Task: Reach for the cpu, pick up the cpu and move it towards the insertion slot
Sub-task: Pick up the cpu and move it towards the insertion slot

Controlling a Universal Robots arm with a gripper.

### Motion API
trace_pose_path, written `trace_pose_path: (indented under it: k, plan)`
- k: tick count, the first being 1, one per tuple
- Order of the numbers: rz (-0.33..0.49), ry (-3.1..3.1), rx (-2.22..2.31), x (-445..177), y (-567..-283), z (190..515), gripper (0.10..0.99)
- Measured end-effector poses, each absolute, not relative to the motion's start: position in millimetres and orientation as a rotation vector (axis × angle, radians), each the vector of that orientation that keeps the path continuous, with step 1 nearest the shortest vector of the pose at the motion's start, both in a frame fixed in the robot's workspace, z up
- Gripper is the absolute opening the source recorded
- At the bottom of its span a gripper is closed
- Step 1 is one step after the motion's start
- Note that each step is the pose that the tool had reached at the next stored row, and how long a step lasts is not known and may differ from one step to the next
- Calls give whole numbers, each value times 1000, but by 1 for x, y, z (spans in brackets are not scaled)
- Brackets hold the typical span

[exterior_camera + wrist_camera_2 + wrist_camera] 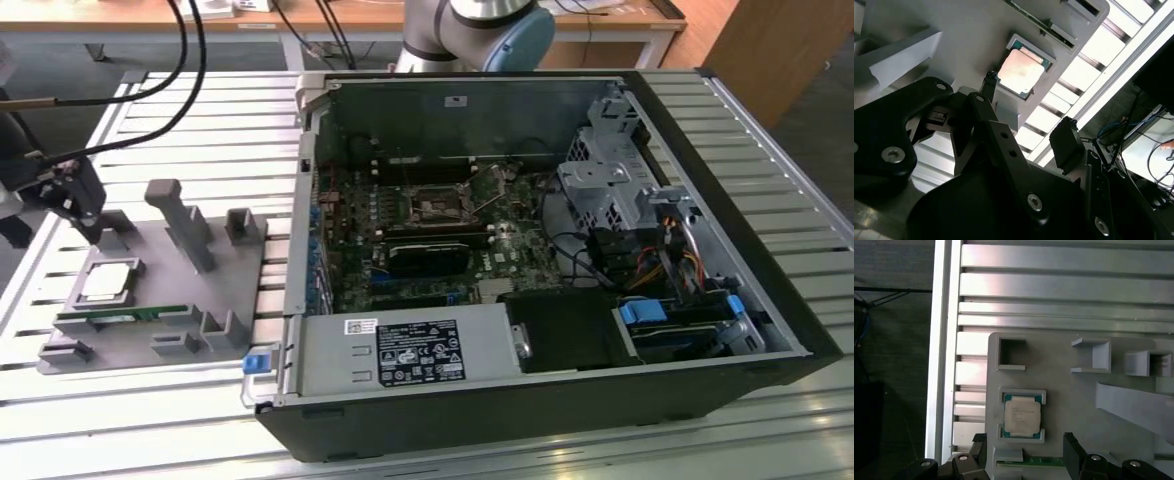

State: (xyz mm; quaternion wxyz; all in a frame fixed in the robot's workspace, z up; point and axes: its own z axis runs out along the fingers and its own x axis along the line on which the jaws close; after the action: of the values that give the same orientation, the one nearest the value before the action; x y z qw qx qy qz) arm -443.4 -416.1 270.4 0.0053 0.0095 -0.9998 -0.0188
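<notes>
The cpu point(1022, 416) will come free of the plate when I lift it, because grey brackets point(1024, 391) cup only its ends and leave its top open.
The cpu point(110, 282) point(1021, 72) point(1022, 416), a flat silver-grey square with a green rim, lies in a recess of the grey fixture plate point(147, 300) at the exterior view's left. My gripper point(91, 232) point(1026, 115) point(1025, 452) hovers over the plate close to the cpu, apart from it. It is open, and nothing sits between its black fingers point(1071, 450). The insertion slot point(438, 205), a shiny metal frame with a dark centre, sits on the motherboard inside the open computer case.
A green memory stick point(120, 316) lies on the plate beside the cpu. Grey posts point(180, 225) rise from the plate. The case point(721, 240) holds a silver-grey labelled block point(414, 352), a drive cage and cables. Everything rests on a slatted aluminium table point(200, 130).
</notes>
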Motion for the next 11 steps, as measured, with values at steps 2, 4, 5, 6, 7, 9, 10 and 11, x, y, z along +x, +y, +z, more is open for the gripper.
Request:
trace_pose_path:
  k: [2, 4, 5, 6, 7, 9, 10, 11]
  plan:
    - [-59, -3130, 30, -443, -416, 267, 706]
    - [-59, -3130, 30, -444, -416, 263, 706]
    - [-59, -3130, 30, -444, -416, 261, 706]
    - [-59, -3130, 30, -444, -416, 259, 706]
    - [-59, -3130, 30, -444, -416, 258, 706]
    - [-59, -3130, 30, -444, -416, 254, 706]
    - [-59, -3130, 30, -444, -417, 252, 706]
    - [-59, -3130, 30, -444, -417, 251, 706]
